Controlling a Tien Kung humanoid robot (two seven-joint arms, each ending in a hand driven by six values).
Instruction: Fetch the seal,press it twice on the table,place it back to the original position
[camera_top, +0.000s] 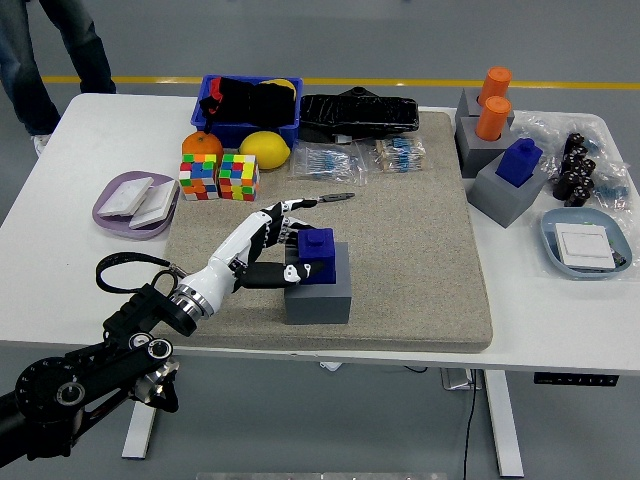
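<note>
I expect the grey block to stay behind with a square hollow when I lift the blue seal (317, 253), because the block's top goes around the seal's square base (319, 280).
A dark blue seal (318, 256) stands upright in a grey block holder (320, 292) on the tan mat (420, 250), left of centre. My left hand (286, 243) reaches in from the lower left and sits against the seal's left side. Its fingers (291, 213) are spread just behind the seal's top. The thumb (290, 272) lies at the seal's front left corner. The seal rests in the holder and is not lifted. My right arm is out of the picture.
A second blue seal (519, 161) on a grey block and two orange cylinders (493, 103) stand at the right. Two colour cubes (219, 176), an orange, a lemon and a blue bin (250, 108) sit behind my hand. A person's legs (60, 50) show at top left.
</note>
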